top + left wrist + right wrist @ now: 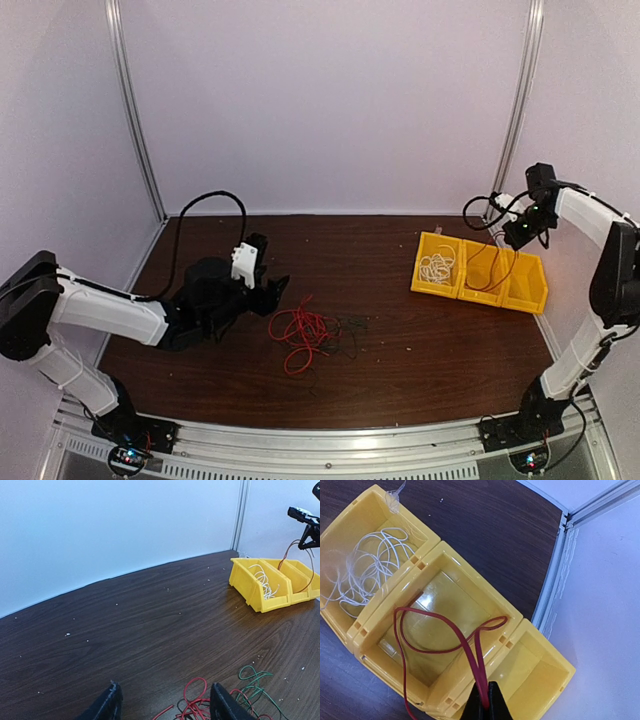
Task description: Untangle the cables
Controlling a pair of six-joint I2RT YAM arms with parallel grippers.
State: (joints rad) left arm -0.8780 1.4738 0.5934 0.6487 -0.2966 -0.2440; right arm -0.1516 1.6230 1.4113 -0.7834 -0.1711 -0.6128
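The red cable's loops (430, 651) hang into the middle bin, clear of the white cable, so the robot's right gripper should keep moving over the bin's bottom (444, 632) and let go there.
A loose tangle of red cable (300, 330) lies mid-table, and a thin dark-green cable (347, 333) is snarled with it on its right. My left gripper (272, 290) hovers well above the table just left of the tangle, open and holding nothing. The left wrist view has the red loops (196, 700) between and beyond its fingertips (113, 696), with the green cable (253, 679) to the right. My right gripper (485, 684) is shut on a second red cable (465, 645), whose loops hang into the middle yellow bin (470, 565). A white cable (370, 565) is coiled in the left bin.
A row of three joined yellow bins (525, 295) sits at the table's right rear, close to the wall and its metal rail (555, 575). The rightmost bin (540, 680) holds nothing. A thick black arm cable (205, 200) arcs over the left rear.
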